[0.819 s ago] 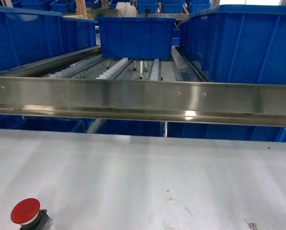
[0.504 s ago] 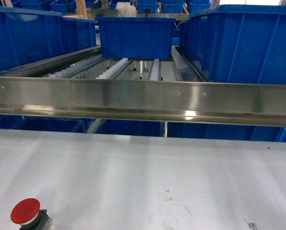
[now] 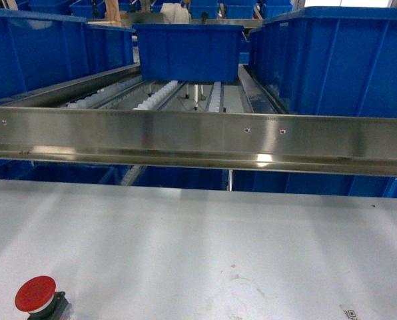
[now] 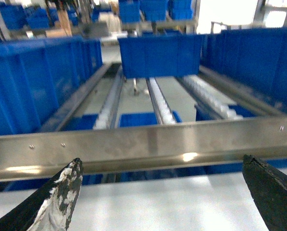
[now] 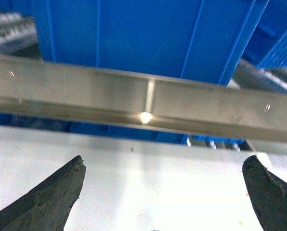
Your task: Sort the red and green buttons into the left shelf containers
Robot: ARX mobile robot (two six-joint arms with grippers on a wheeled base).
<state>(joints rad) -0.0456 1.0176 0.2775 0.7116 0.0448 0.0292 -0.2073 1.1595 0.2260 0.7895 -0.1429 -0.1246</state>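
The robot should pick up the red button (image 3: 36, 295) with its left gripper next, because the red button still shows on the white table (image 3: 205, 257) and needs to go into a blue bin on the shelf.
The red button (image 3: 35, 295), a wide red cap on a dark body, stands on the white table at the bottom left of the head view. The green button is out of view. The left shelf containers are big blue bins (image 3: 38, 53) behind the steel rail; one (image 4: 28, 82) also shows in the left wrist view. Neither gripper appears in the head view. My left gripper (image 4: 162, 163) is open above the table, facing the rail, with nothing between its fingers. My right gripper (image 5: 165, 161) is open too, over bare table before the rail.
A steel rail (image 3: 198, 137) runs across the front of the shelf. Behind it are roller tracks (image 3: 160, 95), a blue bin at the centre back (image 3: 188, 52) and a large blue bin at the right (image 3: 338, 60). More blue bins sit below the rail.
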